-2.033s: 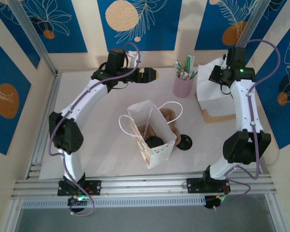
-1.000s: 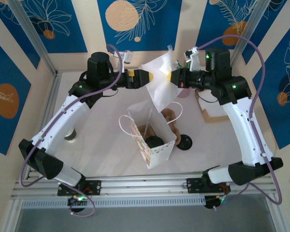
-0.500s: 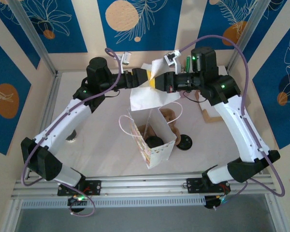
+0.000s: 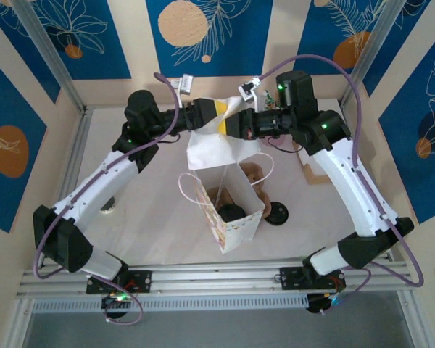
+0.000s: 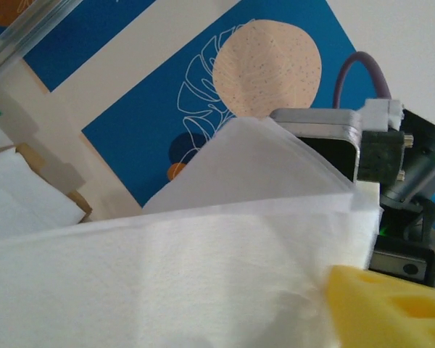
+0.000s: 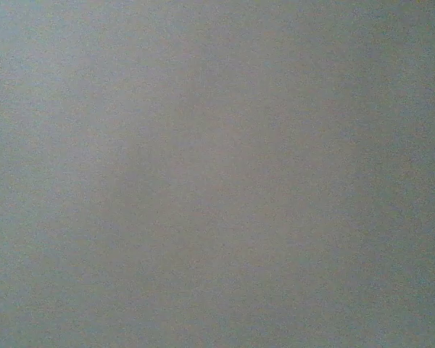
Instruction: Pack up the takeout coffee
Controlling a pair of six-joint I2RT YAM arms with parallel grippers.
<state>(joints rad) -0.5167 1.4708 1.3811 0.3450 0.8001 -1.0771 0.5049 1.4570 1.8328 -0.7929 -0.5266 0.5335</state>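
My left gripper should hold the napkin, which hangs spread wide above the bag, while my right gripper gathers it closer to my left fingers (image 4: 212, 127) before lowering it.
The takeout coffee (image 4: 230, 212), a cup under a round black lid, stands inside the open white paper bag (image 4: 239, 226) at the table's middle. Above the bag's far rim hangs a white napkin (image 4: 214, 148). My right gripper (image 4: 228, 127) is shut on its top edge. My left gripper (image 4: 219, 110) meets it tip to tip from the left, at the same edge. In the left wrist view the napkin (image 5: 167, 275) spreads across my jaws, with one yellow fingertip (image 5: 384, 304) showing at the lower right. How wide the left jaws stand is hidden. The right wrist view is blank grey.
A loose black lid (image 4: 277, 212) lies right of the bag. A lidless cup (image 4: 107, 204) stands at the left behind my left arm. A brown box (image 4: 320, 172) sits at the back right. Something brown (image 4: 255, 174) lies behind the bag.
Both grippers have drawn together and shifted left. The napkin now hangs further left, above the bag's far rim.
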